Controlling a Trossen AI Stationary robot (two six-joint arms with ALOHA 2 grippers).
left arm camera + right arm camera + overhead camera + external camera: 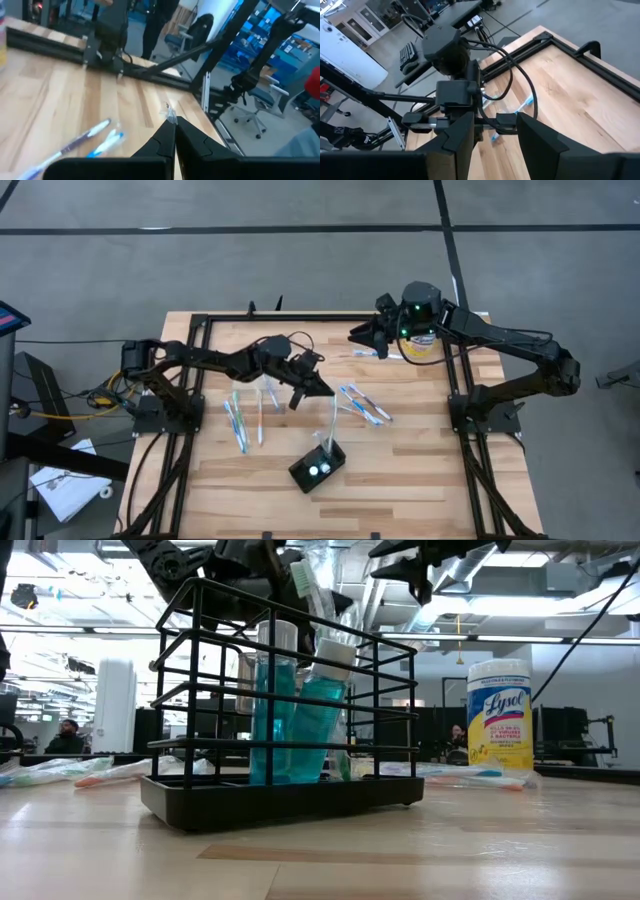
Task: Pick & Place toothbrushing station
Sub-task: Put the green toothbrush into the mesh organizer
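My left gripper is holding the toothbrush by its wrapper's top end, and the toothbrush hangs over the station. I should lift it clear and pass it to my open right gripper.
The toothbrushing station is a black wire holder on the table's near middle, with pale round caps on top. In the low view it holds blue-green tubes. A clear-wrapped toothbrush stands in it and reaches up to my left gripper, which is shut on the wrapper's top. My right gripper is open and empty, up over the table's far side; it also shows in its wrist view. My left gripper pinches the top end of the toothbrush's clear wrapper between its two fingertips; only a small scrap shows past them. The fingers slant down from the table's left. The toothbrush hangs below them, its lower end in the station.
Loose wrapped toothbrushes lie left and right of my left gripper. A white-and-yellow wipes canister stands at the far right, also in the low view. Black frame rails border the table.
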